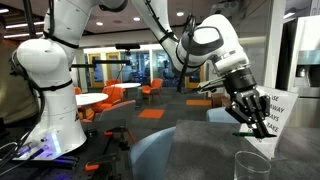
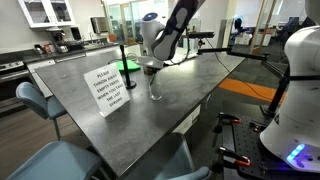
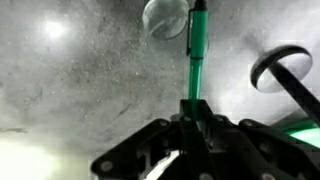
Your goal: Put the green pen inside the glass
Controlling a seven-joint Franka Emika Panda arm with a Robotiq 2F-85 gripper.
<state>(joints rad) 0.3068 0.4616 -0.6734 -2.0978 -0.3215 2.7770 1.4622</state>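
Observation:
The green pen [image 1: 245,134] lies nearly level across my gripper, so next I tilt my gripper until the pen's far tip slants into the glass [image 1: 252,160] before opening.
In the wrist view my gripper [image 3: 192,108] is shut on the green pen [image 3: 197,45], which sticks straight out from the jaws. The pen's far tip lies beside the rim of the clear round glass [image 3: 165,18], seen from above. In both exterior views the gripper [image 1: 246,118] [image 2: 150,64] hangs over the grey table just above the glass [image 1: 252,165] [image 2: 154,88], which stands upright. The pen shows as a thin green stick at the gripper in the exterior views.
A white printed sign [image 2: 107,88] [image 1: 274,112] stands on the table [image 2: 205,85] close to the glass. A black round stand with an upright pole [image 2: 127,64] [image 3: 283,68] is behind it. Blue chairs [image 2: 30,100] line the table's edge.

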